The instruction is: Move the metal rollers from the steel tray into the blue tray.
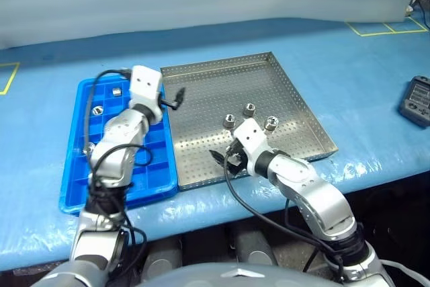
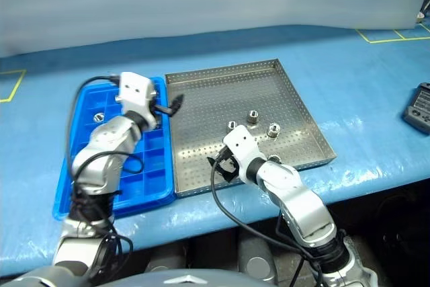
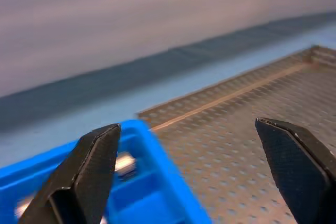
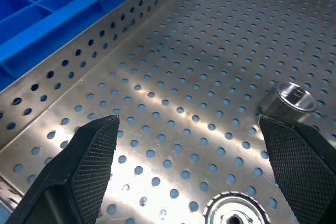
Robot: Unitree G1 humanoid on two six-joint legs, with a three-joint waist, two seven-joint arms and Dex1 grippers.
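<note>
My open left gripper keeps moving across the steel tray and closes around the roller (image 1: 229,121) nearest the blue tray, as that roller stands clear of its neighbours.
The steel tray (image 1: 215,85) lies mid-table with four metal rollers standing in it (image 1: 229,121), (image 1: 250,108), (image 1: 271,124). To its left, touching it, is the blue tray (image 1: 74,186), which holds a few rollers in its far compartments (image 1: 116,92), (image 1: 97,109). My left gripper (image 1: 177,99) hovers open and empty over the seam between the two trays, at their far part (image 3: 186,127). My right gripper (image 1: 225,160) is open low over the steel tray's near part; in its wrist view two rollers (image 4: 289,98), (image 4: 233,216) lie by its fingers (image 4: 97,156).
A dark handheld device (image 1: 418,101) rests at the table's right edge. Yellow tape marks (image 1: 386,28) lie at the far right. The table's front edge runs just beyond the near rims of both trays.
</note>
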